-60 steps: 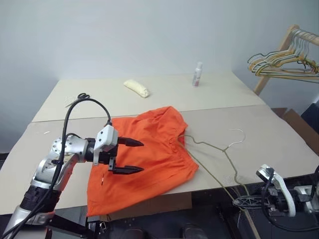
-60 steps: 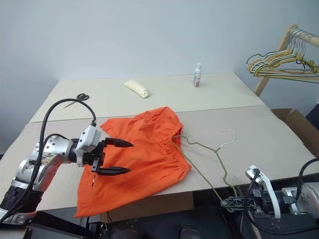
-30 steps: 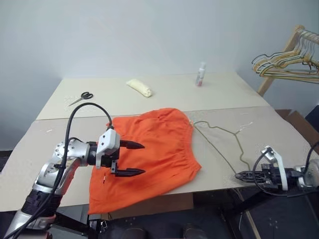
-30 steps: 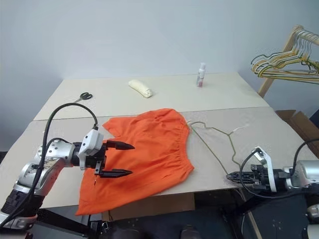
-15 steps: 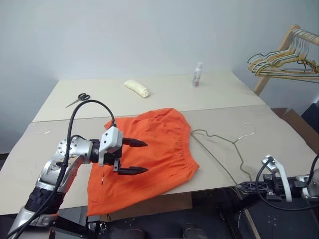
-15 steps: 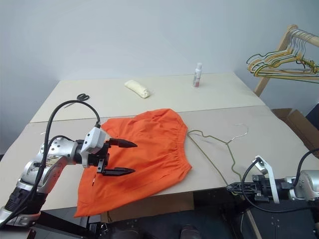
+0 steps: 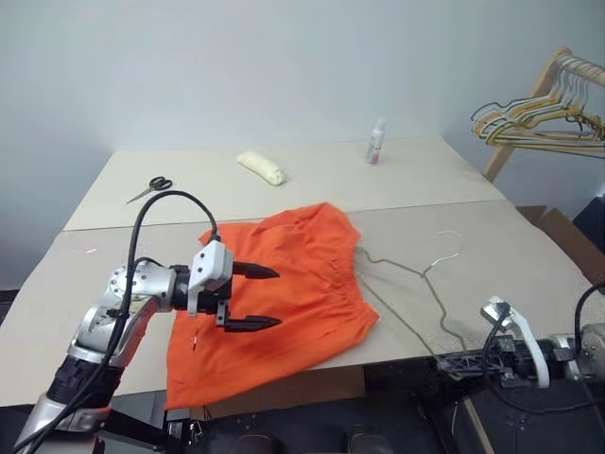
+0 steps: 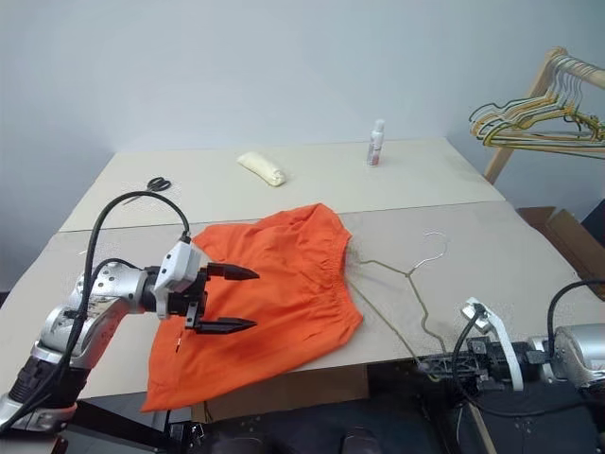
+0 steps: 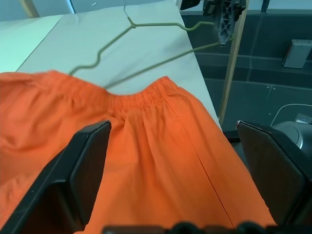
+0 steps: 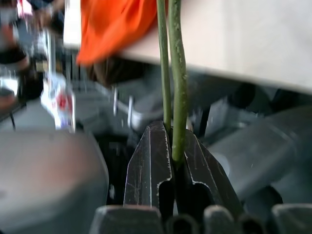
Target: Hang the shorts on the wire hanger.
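The orange shorts (image 7: 298, 288) will fall open at the top and hang limp when the robot lifts them, because the elastic waistband (image 7: 352, 272) lies in loose gathers.
The orange shorts (image 7: 293, 284) lie flat on the table, with one leg over the front edge. My left gripper (image 7: 278, 298) hovers open above their left half, and its fingers (image 9: 87, 165) stand wide apart. The wire hanger (image 7: 416, 284) lies to the right of the shorts, hook (image 7: 446, 244) pointing away. One end of it meets the elastic waistband (image 9: 141, 97). My right gripper (image 8: 430, 362) sits just off the table's front edge, shut on the hanger's near corner (image 10: 178, 73). The wrist view shows the wire pinched between the fingers.
At the back of the table are scissors (image 7: 151, 185), a pale yellow rolled cloth (image 7: 260, 167) and a small bottle (image 7: 376, 142). A wooden rack with bunched hangers (image 7: 539, 118) stands at the right. A cardboard box (image 7: 567, 236) sits beyond the table's right edge.
My right gripper has drawn left and back along the table's front edge, still shut on the hanger, and the hanger has shifted with it. The left gripper has stayed open over the shorts.
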Motion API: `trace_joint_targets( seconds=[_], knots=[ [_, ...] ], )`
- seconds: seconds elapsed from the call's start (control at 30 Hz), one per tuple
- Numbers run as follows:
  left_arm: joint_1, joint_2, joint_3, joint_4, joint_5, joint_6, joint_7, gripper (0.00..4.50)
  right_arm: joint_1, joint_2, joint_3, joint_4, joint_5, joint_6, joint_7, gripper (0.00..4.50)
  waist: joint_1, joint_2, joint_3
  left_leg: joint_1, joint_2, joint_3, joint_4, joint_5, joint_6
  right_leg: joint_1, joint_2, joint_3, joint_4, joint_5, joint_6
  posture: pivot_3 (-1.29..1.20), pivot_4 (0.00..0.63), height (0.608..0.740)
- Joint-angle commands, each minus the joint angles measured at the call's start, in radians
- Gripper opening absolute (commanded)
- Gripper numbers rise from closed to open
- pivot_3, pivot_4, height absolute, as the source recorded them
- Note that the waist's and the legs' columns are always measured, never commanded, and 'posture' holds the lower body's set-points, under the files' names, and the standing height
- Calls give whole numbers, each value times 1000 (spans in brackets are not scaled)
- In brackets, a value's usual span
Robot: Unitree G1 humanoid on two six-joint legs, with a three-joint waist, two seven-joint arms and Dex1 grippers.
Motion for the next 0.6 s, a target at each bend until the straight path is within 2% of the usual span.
trace_joint_targets(
  seconds=[0.03,0.27,0.5,0.6],
  knots=[
    [-9,6,9,-27,5,-18,6,4474,-67,3,61,17,-31,-36,31,0,-3,0,0,0,0,0,0,0,0,0,0,0,0,0,0,47,0,740],
    [-14,-5,5,-21,15,-24,11,4474,-366,141,135,346,-138,-24,-7,0,-11,0,0,2,-1,1,0,0,0,1,0,1,0,0,0,61,0,740],
    [-11,-6,7,-11,20,-34,16,4474,-481,194,245,441,-218,-71,77,0,10,0,0,-2,-3,-1,0,1,-1,-3,-2,0,0,0,0,69,0,740],
    [-11,-9,4,-11,20,-35,19,4474,-558,228,253,541,-255,-74,69,0,11,0,0,-1,-3,0,0,1,-1,-3,-2,0,0,0,0,70,0,740]
  ],
)
